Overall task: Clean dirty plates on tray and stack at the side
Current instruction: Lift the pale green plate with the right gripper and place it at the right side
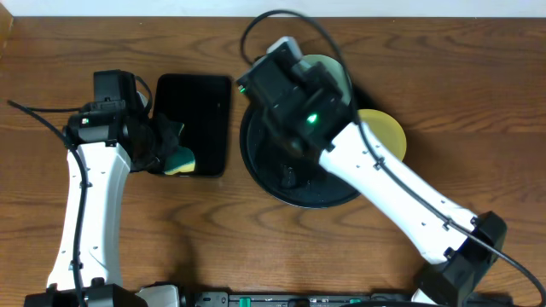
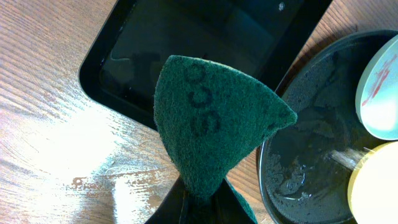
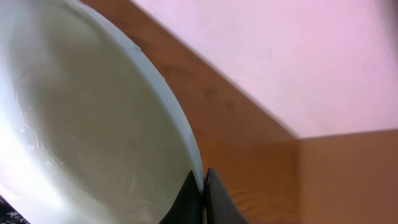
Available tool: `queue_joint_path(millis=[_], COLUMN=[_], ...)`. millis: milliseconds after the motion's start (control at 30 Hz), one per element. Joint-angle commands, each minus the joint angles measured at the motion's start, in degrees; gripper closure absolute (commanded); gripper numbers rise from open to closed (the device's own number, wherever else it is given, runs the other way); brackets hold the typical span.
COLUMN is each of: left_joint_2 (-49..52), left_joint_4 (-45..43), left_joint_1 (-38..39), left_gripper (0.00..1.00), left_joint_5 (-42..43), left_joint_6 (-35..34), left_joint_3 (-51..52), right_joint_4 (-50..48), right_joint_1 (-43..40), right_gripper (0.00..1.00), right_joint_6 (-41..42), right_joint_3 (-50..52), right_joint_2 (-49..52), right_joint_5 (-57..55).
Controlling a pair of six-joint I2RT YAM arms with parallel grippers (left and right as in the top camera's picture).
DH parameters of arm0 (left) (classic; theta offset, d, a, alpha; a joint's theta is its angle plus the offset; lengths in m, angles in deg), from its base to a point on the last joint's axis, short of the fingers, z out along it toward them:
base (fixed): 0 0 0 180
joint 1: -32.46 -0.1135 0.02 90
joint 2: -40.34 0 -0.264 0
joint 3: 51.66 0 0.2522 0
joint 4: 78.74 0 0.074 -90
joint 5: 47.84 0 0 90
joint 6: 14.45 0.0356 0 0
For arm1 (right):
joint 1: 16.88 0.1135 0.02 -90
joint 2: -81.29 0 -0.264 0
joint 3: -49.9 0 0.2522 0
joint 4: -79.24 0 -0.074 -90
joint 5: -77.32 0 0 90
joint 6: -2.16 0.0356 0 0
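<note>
The pale mint plate's side [image 3: 87,118] is clean and the wood [image 1: 440,112] beside the round tray is free, so the robot's right gripper should go on carrying the plate there until it lies flat.
My right gripper [image 3: 203,178] is shut on the rim of a pale mint plate [image 3: 93,124], which is tilted up on edge. From overhead this plate [image 1: 334,70] shows behind the right wrist, over the far side of the round black tray [image 1: 263,175]. A yellow plate [image 1: 386,132] lies at the tray's right rim. My left gripper [image 2: 205,202] is shut on a green scouring sponge [image 2: 214,118], held over the near end of the rectangular black tray. The left wrist view shows a mint plate with a red smear [image 2: 380,87] and the yellow plate [image 2: 376,186] in the wet round tray [image 2: 305,155].
A smaller rectangular black tray [image 1: 194,119] lies left of the round one, next to the left gripper [image 1: 168,147] and sponge [image 1: 181,160]. Bare wooden table surrounds both trays. The right arm crosses over the round tray from the bottom right.
</note>
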Motion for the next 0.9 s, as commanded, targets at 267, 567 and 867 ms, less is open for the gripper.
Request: queue_joint_path(millis=[267,567,867], left_joint_2=[-0.5,-0.5,-0.5], left_joint_4=[0.0,-0.1,0.0], left_joint_1=[-0.2,-0.2,-0.2], left_gripper=[0.92,0.92,0.92], left_joint_5=[0.1,0.1,0.1], left_joint_6=[1.0,1.0,1.9], left_joint_3=[0.2,0.2,0.2], right_joint_4=[-1.2,-1.2,3.4], right_joint_1=[2.9,2.3,-7.4], right_gripper=[0.99,0.99,0.99], right_joint_6=[-7.0,-6.5,22.4], right_joint_3=[-0.9,-0.9,-0.8], right_joint_2=[-0.3,-0.3,-0.6], right_joint_5=[-10.2,-10.1,1.0])
